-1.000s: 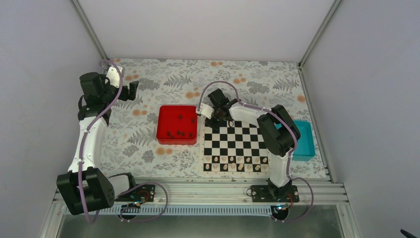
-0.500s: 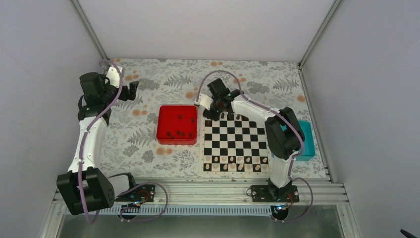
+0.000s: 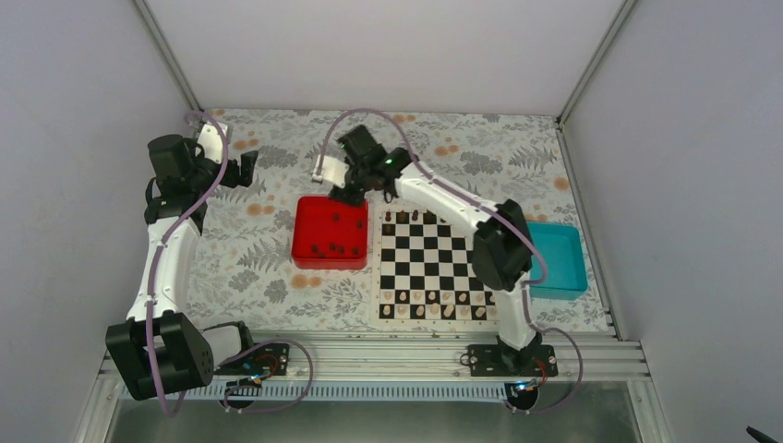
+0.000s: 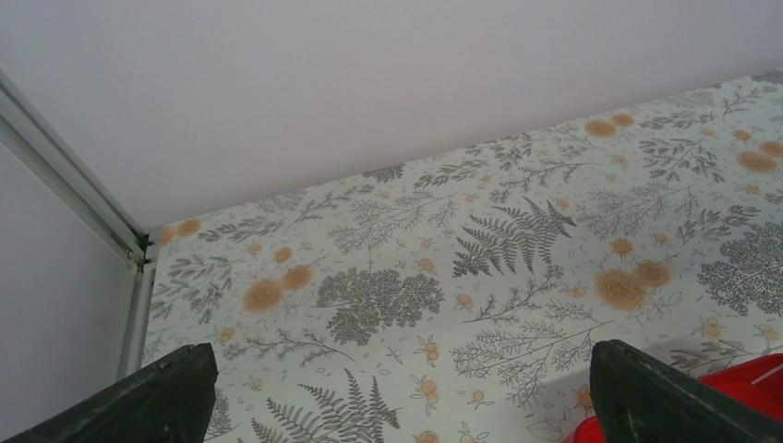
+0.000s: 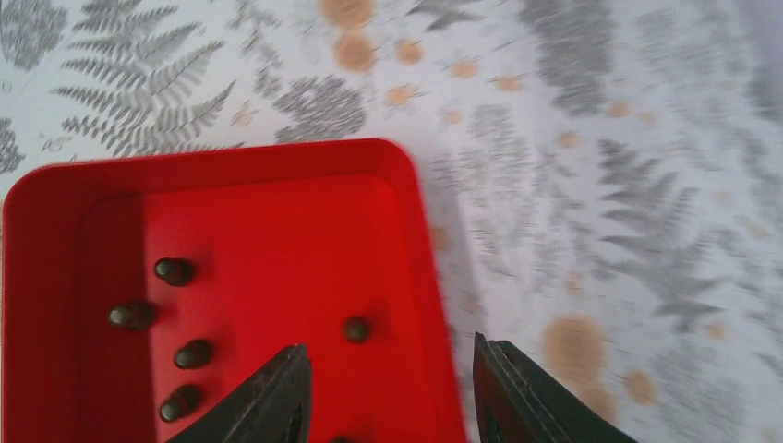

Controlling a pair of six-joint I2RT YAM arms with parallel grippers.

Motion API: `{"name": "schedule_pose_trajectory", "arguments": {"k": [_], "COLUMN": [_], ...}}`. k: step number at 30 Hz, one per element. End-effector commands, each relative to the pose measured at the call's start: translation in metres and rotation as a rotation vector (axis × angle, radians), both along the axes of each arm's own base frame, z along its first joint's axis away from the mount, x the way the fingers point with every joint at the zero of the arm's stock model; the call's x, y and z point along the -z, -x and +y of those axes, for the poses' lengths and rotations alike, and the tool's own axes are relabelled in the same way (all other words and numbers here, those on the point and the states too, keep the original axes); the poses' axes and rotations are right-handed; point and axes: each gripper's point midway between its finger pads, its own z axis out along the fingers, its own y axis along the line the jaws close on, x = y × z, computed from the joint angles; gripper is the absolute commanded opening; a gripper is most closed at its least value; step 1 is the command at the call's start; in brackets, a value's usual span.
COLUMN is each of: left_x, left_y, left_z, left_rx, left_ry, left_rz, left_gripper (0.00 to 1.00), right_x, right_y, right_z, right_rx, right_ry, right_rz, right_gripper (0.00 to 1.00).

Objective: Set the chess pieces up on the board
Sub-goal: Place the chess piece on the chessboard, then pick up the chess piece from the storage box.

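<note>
The chess piece ahead of my open (image 5: 355,329) fingers is standing apart from its neighbours. My right gripper goes on down into the red tray (image 3: 335,219) until the fingers are on both sides of that piece.
The board (image 3: 439,263) lies right of centre, with several dark chess pieces (image 3: 403,216) standing along its far row. More dark chess pieces (image 5: 192,353) lie loose in the red tray (image 5: 277,240) (image 3: 319,228), which sits to the left of the board. My right gripper (image 3: 349,192) hovers over the tray's far right corner. In the right wrist view it (image 5: 388,344) is open and empty, straddling the tray's right wall, and one piece (image 5: 356,329) lies just ahead of its left finger. My left gripper (image 3: 247,169) is wide open at the far left, above bare tablecloth (image 4: 402,355).
Pale tan pieces (image 3: 434,297) fill the board's two near rows. A teal tray (image 3: 559,261) sits to the right of the board. The floral cloth runs to white walls at the back and both sides. The red tray's corner (image 4: 766,374) shows beside my left gripper's right finger.
My right gripper has left the board's far left corner, swung left to the red tray's far right corner, and its jaws have opened. The left arm has not moved.
</note>
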Motion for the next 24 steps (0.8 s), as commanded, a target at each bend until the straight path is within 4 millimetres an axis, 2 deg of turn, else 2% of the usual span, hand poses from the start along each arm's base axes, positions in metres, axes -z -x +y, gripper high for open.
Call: {"name": "schedule_pose_trajectory", "arguments": {"k": [1,7,24], "left_x": [-0.006,-0.005,-0.003], "left_y": [0.003,0.003,0.003], "left_z": [0.0,0.001,0.006], "left_rx": [0.005,0.006,-0.002], "left_ry": [-0.001,0.0,0.005], "left_rz": [-0.016,-0.017,-0.014], "left_gripper": [1.0,1.0,1.0], "right_x": [0.053,0.096,0.139], "right_y": [0.015,0.018,-0.001], "right_z": [0.015,0.02,0.025], "right_rx": [-0.049,-0.066,-0.029], "right_ry": [0.081,0.129,0.176], "right_rz": [0.09,0.128,0.095], "right_gripper": [0.46,0.46,0.49]}}
